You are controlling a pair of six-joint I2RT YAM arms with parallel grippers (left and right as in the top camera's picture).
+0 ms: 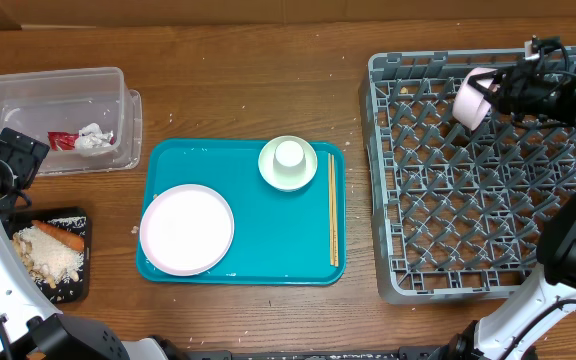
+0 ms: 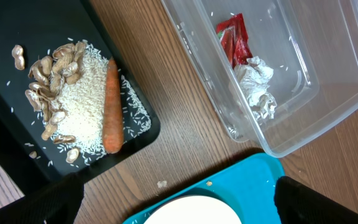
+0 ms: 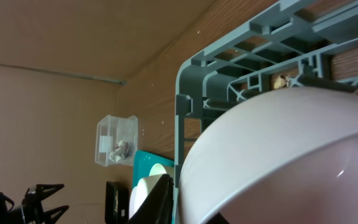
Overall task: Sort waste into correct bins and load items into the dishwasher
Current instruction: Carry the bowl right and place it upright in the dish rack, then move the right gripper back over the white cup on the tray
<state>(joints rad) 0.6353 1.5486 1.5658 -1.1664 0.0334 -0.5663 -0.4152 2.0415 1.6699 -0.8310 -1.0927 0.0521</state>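
I should go on lowering my right gripper, because the white bowl (image 1: pixel 471 101) tips its open side toward the empty pegs of the grey rack (image 1: pixel 476 150), until the pegs hold the bowl up, and then let go.
My right gripper (image 1: pixel 490 95) is shut on a pink bowl (image 1: pixel 471 98), held tilted over the far edge of the grey dishwasher rack (image 1: pixel 376 180); the bowl (image 3: pixel 278 155) fills the right wrist view. My left gripper (image 1: pixel 13 160) stands open above the table between the black tray (image 1: pixel 73 290) and the clear tub (image 1: pixel 268 240). The clear tub (image 1: pixel 48 75) holds a red wrapper (image 2: pixel 235 38) and a napkin (image 2: pixel 257 87). A carrot (image 2: pixel 111 106) and beige scraps (image 2: pixel 73 106) lie on the black tray. On the teal tray are a large plate (image 1: pixel 186 229), a cup (image 1: pixel 289 153) on a smaller plate (image 1: pixel 268 170), and chopsticks (image 1: pixel 333 210).
The rack's floor is a grid of upright pegs (image 1: pixel 468 200). A few crumbs lie on the wood (image 2: pixel 161 184) beside the teal tray. A brown wall runs along the back of the table.
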